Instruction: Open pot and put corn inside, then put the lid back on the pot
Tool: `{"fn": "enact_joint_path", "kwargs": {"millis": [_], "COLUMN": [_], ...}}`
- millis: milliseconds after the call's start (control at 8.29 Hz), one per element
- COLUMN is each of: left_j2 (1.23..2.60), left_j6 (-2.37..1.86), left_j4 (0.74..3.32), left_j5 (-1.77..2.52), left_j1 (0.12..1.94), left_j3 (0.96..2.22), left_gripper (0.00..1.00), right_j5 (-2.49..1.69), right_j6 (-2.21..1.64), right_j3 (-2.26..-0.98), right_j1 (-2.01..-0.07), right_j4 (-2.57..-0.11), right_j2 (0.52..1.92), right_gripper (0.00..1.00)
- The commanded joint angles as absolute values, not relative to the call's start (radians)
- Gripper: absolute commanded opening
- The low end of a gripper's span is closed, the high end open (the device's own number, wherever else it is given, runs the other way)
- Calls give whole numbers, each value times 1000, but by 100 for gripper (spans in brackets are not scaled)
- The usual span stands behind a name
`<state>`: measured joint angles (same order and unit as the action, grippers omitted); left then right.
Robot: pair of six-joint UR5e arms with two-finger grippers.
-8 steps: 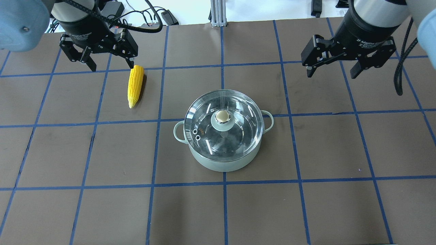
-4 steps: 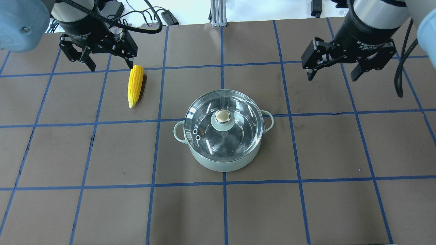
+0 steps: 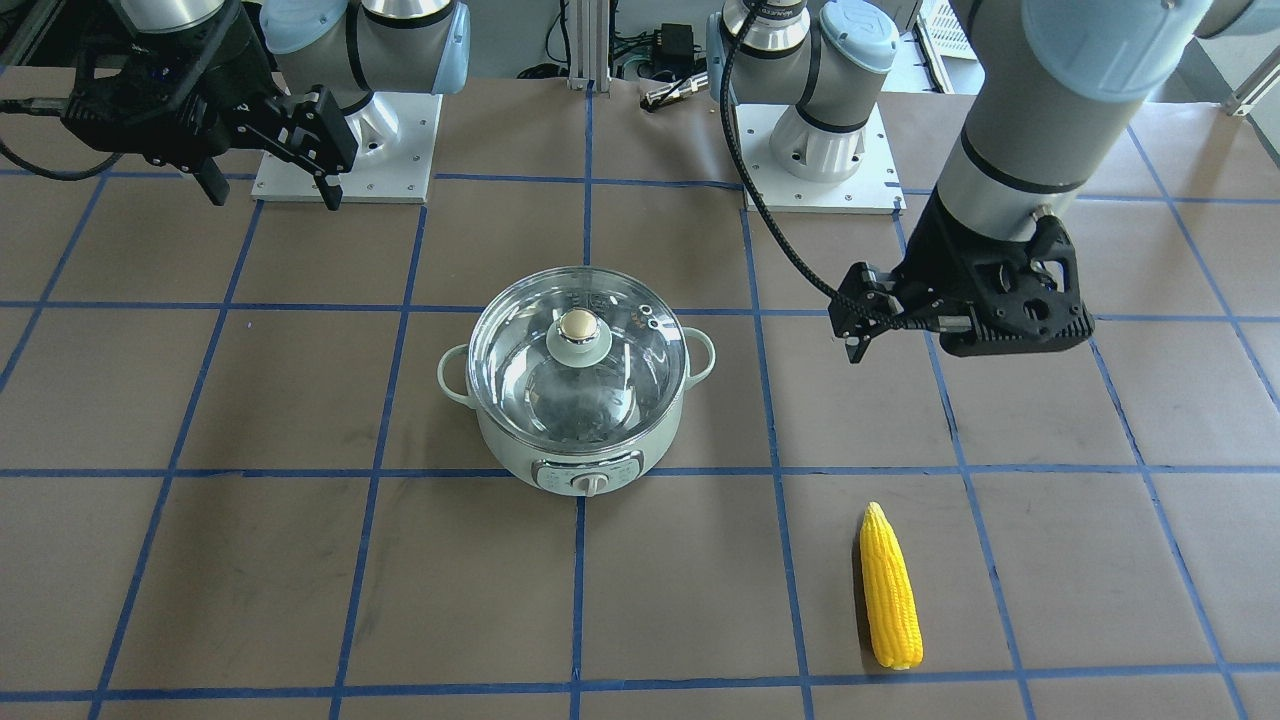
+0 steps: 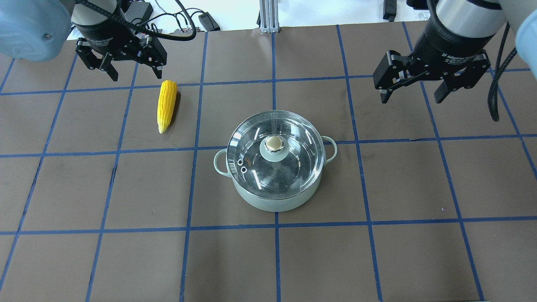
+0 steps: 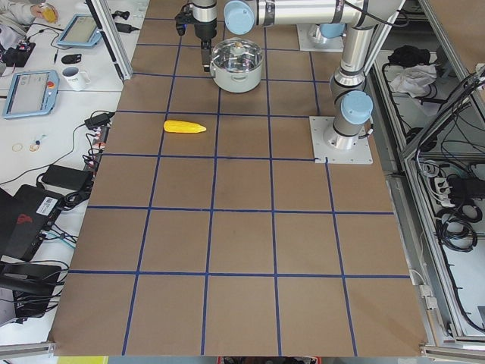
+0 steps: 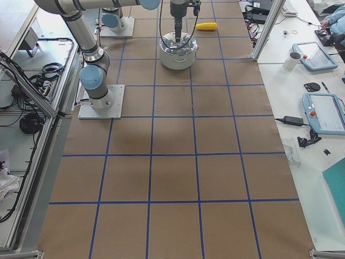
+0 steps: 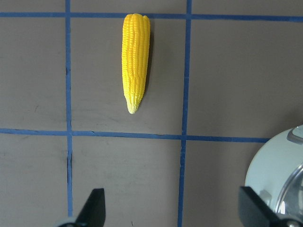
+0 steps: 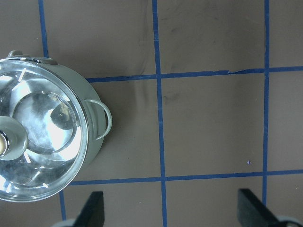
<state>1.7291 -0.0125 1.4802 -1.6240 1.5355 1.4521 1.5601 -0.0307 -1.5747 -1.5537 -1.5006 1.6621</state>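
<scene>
Shiny steel (image 3: pixel 573 402) can be seen clearly through the glass lid, so the robot should expect to find the pale green pot (image 3: pixel 516 449) empty when it lifts the lid.
The pale green pot (image 4: pixel 272 201) stands mid-table with the glass lid (image 4: pixel 251 144) on it, knob (image 4: pixel 273 143) on top. It also shows in the front view (image 3: pixel 580 450). The yellow corn (image 4: pixel 166 105) lies flat on the brown mat at the far left, pointed tip toward the robot; it also shows in the left wrist view (image 7: pixel 135 56). My left gripper (image 4: pixel 136 75) is open and empty, hovering high above the table, on the side of the corn's pointed tip. My right gripper (image 4: pixel 411 98) is open and empty, hovering to the far right of the pot (image 8: pixel 92 142).
The brown mat carries a blue tape grid. Cables and a power adapter (image 4: pixel 208 21) lie past the far table edge beside an aluminium post (image 4: pixel 266 16). The two arm bases (image 3: pixel 345 150) stand at the robot side.
My left gripper has shifted slightly toward the view's top. My right gripper has drifted slightly down and right in the view. Pot, lid and corn have not moved.
</scene>
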Motion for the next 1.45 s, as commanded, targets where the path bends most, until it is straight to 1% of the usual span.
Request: {"fn": "enact_joint_path", "kwargs": {"millis": [0,121,241,483,724,966,1328], "left_j2": [1853,1897,1932,1989,2041,2101,2186], "left_j6": [52,61,83,124,211,281,284], "left_j4": [1334,1250,1226,1189,1164,1111,1045], "left_j5": [-1620,-1615,-1615,-1615,-1614,-1614,-1491], "left_j1": [1494,1493,1493,1488,1448,1404,1404], "left_j3": [1453,1454,1454,1453,1454,1454,1457], "left_gripper": [100,100,100,100,100,100,100], "right_j5": [1542,1539,1533,1534,1535,1542,1536], "right_j6": [-60,-107,-139,-327,-394,-442,-465], "right_j3": [-1577,-1574,-1572,-1568,-1574,-1583,-1617], "right_j1": [-1560,-1574,-1644,-1823,-1922,-1959,-1963], "right_j4": [-1503,-1514,-1564,-1723,-1840,-1850,-1845], "right_j2": [1654,1635,1591,1458,1366,1309,1301], "right_gripper": [100,100,100,100,100,100,100]}}
